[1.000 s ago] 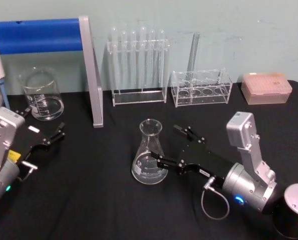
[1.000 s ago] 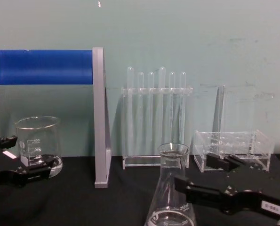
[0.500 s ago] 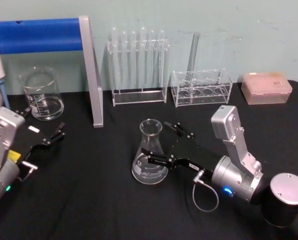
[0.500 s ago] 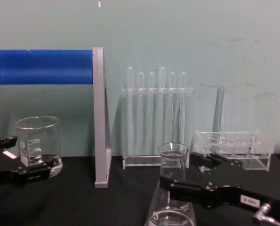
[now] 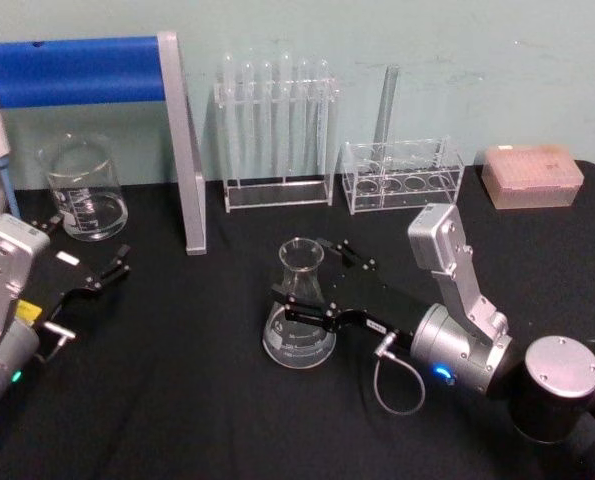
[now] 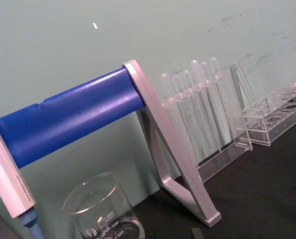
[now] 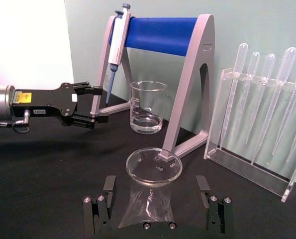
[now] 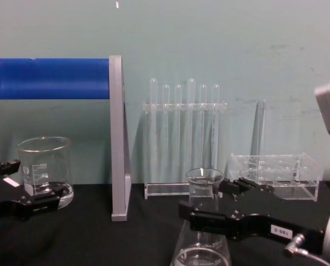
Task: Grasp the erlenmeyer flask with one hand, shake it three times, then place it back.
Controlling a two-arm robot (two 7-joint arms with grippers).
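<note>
The robot should expect clear liquid that stays in the wide base of the erlenmeyer flask (image 8: 202,233) when it shakes the flask, because a pale ring (image 8: 201,255) shows low inside.
The erlenmeyer flask (image 5: 299,312) is clear glass and stands upright on the black table, near its middle. My right gripper (image 5: 314,284) is open and straddles it, one finger on the near side high on the cone, just below the neck, and the other behind the neck. In the right wrist view the flask (image 7: 152,191) sits between the two fingers (image 7: 102,206), with gaps on both sides. In the chest view the near finger (image 8: 214,223) crosses in front of the flask (image 8: 204,183). My left gripper (image 5: 85,248) rests open at the left, close to the beaker.
A glass beaker (image 5: 82,190) stands at the back left beside a blue-barred pipette stand (image 5: 182,150) holding a pipette (image 7: 115,45). Along the back are a tube rack (image 5: 277,130), a low clear rack (image 5: 402,178) and a pink tip box (image 5: 532,175).
My right arm has pushed leftward, so its open fingers now reach further past the flask on both sides. The flask and the left arm have not moved.
</note>
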